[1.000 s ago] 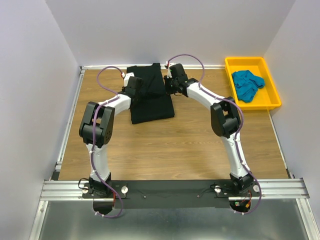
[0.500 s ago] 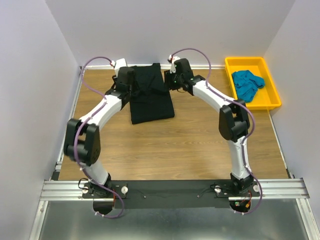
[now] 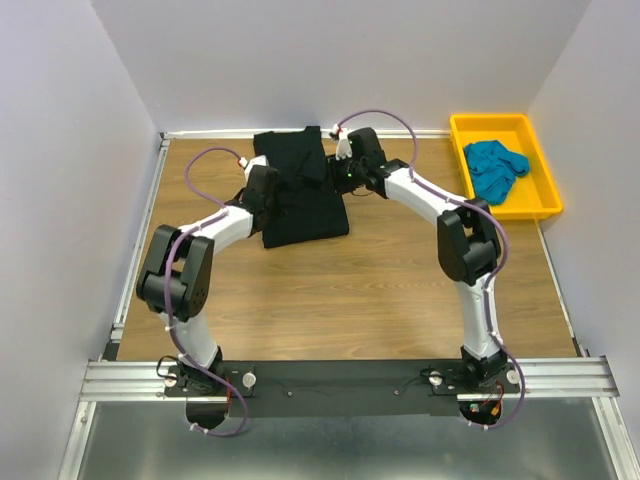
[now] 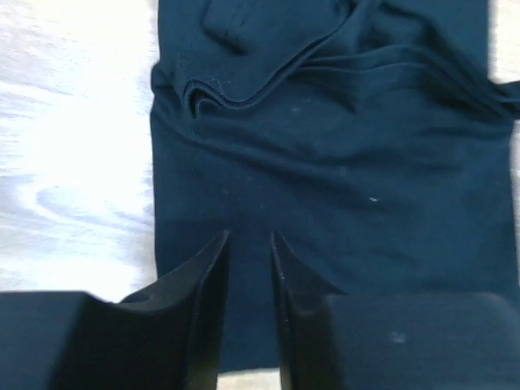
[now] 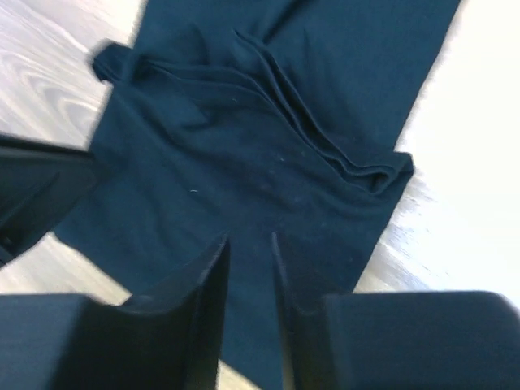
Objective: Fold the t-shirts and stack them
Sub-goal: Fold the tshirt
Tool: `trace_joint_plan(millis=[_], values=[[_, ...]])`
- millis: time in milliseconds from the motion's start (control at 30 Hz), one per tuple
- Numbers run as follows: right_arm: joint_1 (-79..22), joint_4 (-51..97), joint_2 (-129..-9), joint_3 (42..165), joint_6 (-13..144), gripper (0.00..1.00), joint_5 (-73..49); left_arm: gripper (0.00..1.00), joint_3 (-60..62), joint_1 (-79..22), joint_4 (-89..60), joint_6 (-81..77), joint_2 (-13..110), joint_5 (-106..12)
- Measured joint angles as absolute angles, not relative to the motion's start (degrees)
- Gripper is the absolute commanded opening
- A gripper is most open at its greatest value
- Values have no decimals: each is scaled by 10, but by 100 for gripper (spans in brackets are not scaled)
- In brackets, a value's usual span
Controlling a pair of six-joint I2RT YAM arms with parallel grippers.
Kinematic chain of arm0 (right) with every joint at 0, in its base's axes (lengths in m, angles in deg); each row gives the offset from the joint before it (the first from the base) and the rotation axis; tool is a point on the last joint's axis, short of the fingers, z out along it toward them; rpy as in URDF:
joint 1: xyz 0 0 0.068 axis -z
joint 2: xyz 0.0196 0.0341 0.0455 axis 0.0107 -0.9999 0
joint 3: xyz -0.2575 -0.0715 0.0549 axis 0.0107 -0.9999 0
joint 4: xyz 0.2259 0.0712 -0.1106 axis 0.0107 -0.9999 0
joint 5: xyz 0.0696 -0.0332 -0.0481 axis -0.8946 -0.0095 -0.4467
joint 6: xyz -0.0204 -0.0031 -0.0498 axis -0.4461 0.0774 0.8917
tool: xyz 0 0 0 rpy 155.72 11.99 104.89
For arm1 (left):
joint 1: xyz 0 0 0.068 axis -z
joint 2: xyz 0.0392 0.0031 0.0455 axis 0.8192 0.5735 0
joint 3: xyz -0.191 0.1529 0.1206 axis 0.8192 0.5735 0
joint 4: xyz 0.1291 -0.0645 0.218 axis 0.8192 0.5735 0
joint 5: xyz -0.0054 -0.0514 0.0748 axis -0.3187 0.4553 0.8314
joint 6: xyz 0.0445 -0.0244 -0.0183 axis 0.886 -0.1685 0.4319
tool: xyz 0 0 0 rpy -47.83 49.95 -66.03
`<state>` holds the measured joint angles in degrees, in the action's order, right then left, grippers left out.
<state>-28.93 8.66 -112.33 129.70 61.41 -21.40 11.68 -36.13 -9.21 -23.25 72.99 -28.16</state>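
Observation:
A rumpled fold (image 3: 309, 181) crosses the black t-shirt's middle, so my left gripper and my right gripper should pull the t-shirt's near end (image 3: 306, 237) toward me before folding.
The black t-shirt (image 3: 305, 205) lies folded into a long strip at the back of the table, with a rumpled fold across its middle (image 4: 244, 89). My left gripper (image 3: 267, 187) is at its left edge and my right gripper (image 3: 346, 172) at its right edge. In the left wrist view the left gripper (image 4: 249, 236) hovers over the black cloth (image 4: 341, 171), jaws narrowly apart with nothing between them. The right gripper (image 5: 249, 237) stands the same way over the shirt (image 5: 244, 138). The teal t-shirt (image 3: 494, 167) lies crumpled in the yellow tray.
The yellow tray (image 3: 545, 195) stands at the back right corner. Bare wooden tabletop (image 3: 340, 290) stretches in front of the shirt. A metal rail (image 3: 140, 240) runs along the left edge and white walls close in the back and sides.
Both grippers rose and moved along the shirt's sides toward the near end. The left arm swung slightly out to the left, then back inward. Both pairs of jaws narrowed after opening wider.

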Motion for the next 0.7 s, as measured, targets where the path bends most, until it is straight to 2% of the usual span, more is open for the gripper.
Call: trace_joint_plan(millis=[200,567,700], values=[[-289,83,-1198,1342,620,27,-220,26,36,-369,-89,-226,814,-281],[-266,84,-1303,1484,626,28,-216,26,-119,-408,-65,-199,941,-274],[-258,82,-1336,1534,626,30,-205,33,-173,-415,-51,-189,979,-266]])
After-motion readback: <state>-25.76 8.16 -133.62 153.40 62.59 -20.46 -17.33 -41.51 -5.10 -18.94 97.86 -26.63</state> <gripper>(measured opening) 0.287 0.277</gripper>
